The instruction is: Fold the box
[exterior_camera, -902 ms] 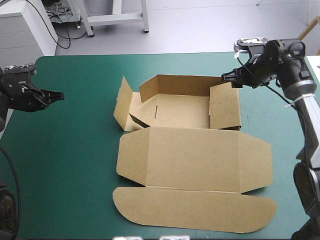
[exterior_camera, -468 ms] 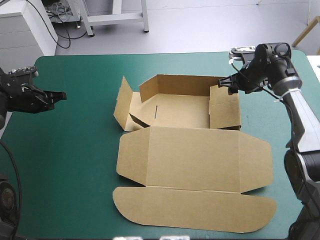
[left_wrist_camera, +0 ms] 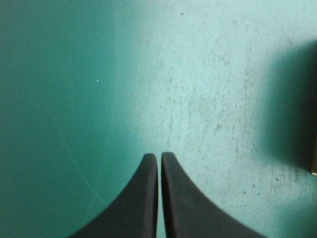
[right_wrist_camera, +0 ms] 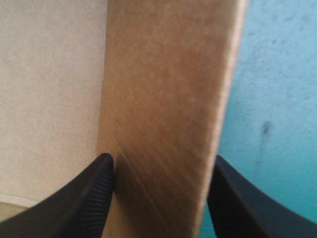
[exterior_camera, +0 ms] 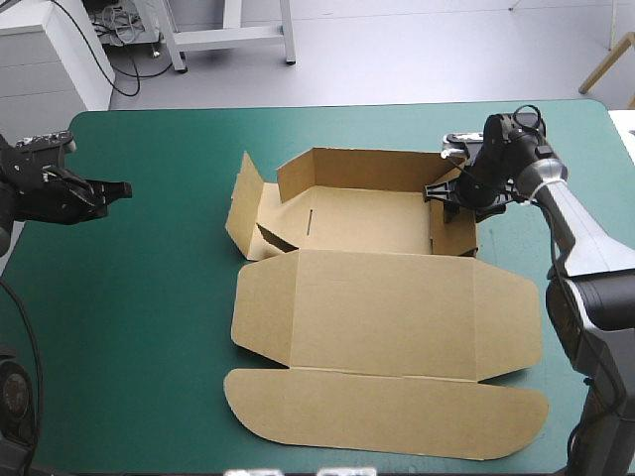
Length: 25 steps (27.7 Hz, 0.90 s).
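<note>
The lid is joined to the tray at a crease (exterior_camera: 387, 253), so the lid and its rounded front flap (exterior_camera: 385, 315) will follow along when the robot lifts the tray.
The brown box (exterior_camera: 362, 223) lies in the middle of the table as an open tray. Its back wall and left flap stand raised, and its lid (exterior_camera: 382, 317) lies flat toward the front edge. My right gripper (exterior_camera: 444, 194) is open astride the tray's right wall (exterior_camera: 454, 223). In the right wrist view that wall (right_wrist_camera: 168, 99) fills the gap between the gripper's (right_wrist_camera: 162, 159) fingers (right_wrist_camera: 94, 193). Far to the left of the box my left gripper (exterior_camera: 117, 188) is shut and holds nothing. In the left wrist view the gripper (left_wrist_camera: 159, 155) hangs over bare cover.
The teal-green cover (exterior_camera: 149, 297) stretches wide between my left gripper and the box. The lid's rounded front flap (exterior_camera: 387, 416) reaches close to the table's front edge. A sliver of the box's edge (left_wrist_camera: 313, 163) shows far to the right of my left gripper.
My right gripper has come down onto the right wall, now astride it. The left arm has barely shifted.
</note>
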Available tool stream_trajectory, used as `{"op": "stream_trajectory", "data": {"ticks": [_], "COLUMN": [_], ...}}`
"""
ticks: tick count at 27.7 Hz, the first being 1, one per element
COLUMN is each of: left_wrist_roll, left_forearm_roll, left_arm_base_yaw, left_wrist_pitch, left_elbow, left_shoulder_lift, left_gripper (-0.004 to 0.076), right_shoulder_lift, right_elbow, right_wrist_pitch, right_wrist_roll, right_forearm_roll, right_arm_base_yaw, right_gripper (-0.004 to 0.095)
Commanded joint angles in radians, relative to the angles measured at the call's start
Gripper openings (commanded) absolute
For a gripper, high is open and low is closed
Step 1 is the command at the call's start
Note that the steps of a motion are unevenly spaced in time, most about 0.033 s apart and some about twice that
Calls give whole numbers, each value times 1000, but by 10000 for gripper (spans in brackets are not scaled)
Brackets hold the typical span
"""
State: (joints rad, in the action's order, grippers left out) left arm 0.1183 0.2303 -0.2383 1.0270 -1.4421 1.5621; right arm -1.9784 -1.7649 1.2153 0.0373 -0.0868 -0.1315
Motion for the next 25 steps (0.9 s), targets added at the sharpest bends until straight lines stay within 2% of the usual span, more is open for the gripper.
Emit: {"op": "stream_trajectory", "data": {"ticks": [1,3,5,7,11,23,25], "left_wrist_roll": [-2,-2,-2,-2,-2,34,105], "left_forearm_roll": [20,20,20,24,24,-20,-5], "left_arm_base_yaw": [1,1,1,1,1,1,1], "left_wrist_pitch": [-30,-30,-30,-30,-30,-28,-23], "left_elbow": [-36,-36,-36,-36,-36,-36,-36], "left_shoulder_lift": [-31,-30,-30,-30,-30,-30,-30], "left_gripper": [5,5,5,5,5,11,85], "right_shoulder_lift": [49,49,49,49,49,58,73], "right_elbow": [-11,-11,-11,-11,-11,-11,-11], "right_wrist_pitch": [-12,-12,-12,-12,-12,-12,-12], "right_wrist_roll": [-1,-3,-10,-10,-25,-25,-37], "right_forearm_roll": [-20,-20,-20,-13,1,-11,-11], "right_arm_base_yaw": [4,4,4,4,4,4,4], "right_gripper": [509,502,455,324,-20,-19,-19]}}
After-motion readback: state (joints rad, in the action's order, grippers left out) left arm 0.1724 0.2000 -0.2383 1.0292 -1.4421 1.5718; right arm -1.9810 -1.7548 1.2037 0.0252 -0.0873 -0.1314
